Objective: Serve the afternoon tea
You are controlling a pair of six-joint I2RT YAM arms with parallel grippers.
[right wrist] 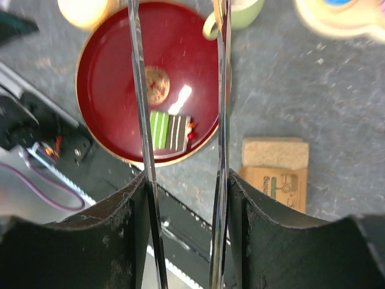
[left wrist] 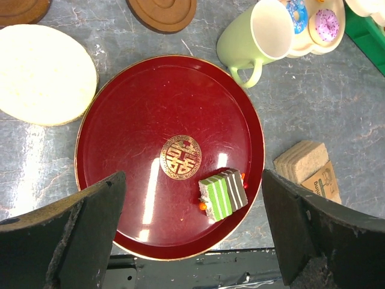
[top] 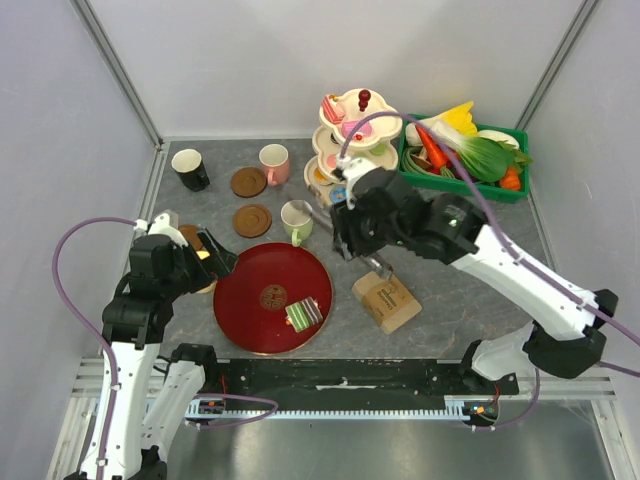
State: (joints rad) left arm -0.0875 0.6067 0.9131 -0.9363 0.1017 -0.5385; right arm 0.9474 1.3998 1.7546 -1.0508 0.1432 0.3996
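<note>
I should keep my right gripper moving until the open tongs' blades straddle the slice, since the striped cake slice (top: 304, 314) lies free on the red tray.
A green-and-grey striped cake slice (top: 304, 314) lies at the near right of the red round tray (top: 250, 310); it also shows in the left wrist view (left wrist: 224, 194) and the right wrist view (right wrist: 169, 130). My left gripper (left wrist: 192, 232) is open and empty above the tray's left edge. My right gripper (right wrist: 183, 186) is holding metal tongs (right wrist: 139, 90), whose two blades reach toward the pale-green mug (top: 297, 220). Pink mug (top: 274, 163), black mug (top: 190, 168) and two brown coasters (top: 249, 181) (top: 252, 220) stand behind the tray. A tiered stand (top: 352, 135) holds pastries, among them iced donuts (left wrist: 326, 16).
A tan rectangular block (top: 387, 301) lies right of the tray, under my right arm. A green crate (top: 508, 190) of toy vegetables stands at the back right. A pale round disc (left wrist: 45, 75) lies left of the tray. Walls close in on both sides.
</note>
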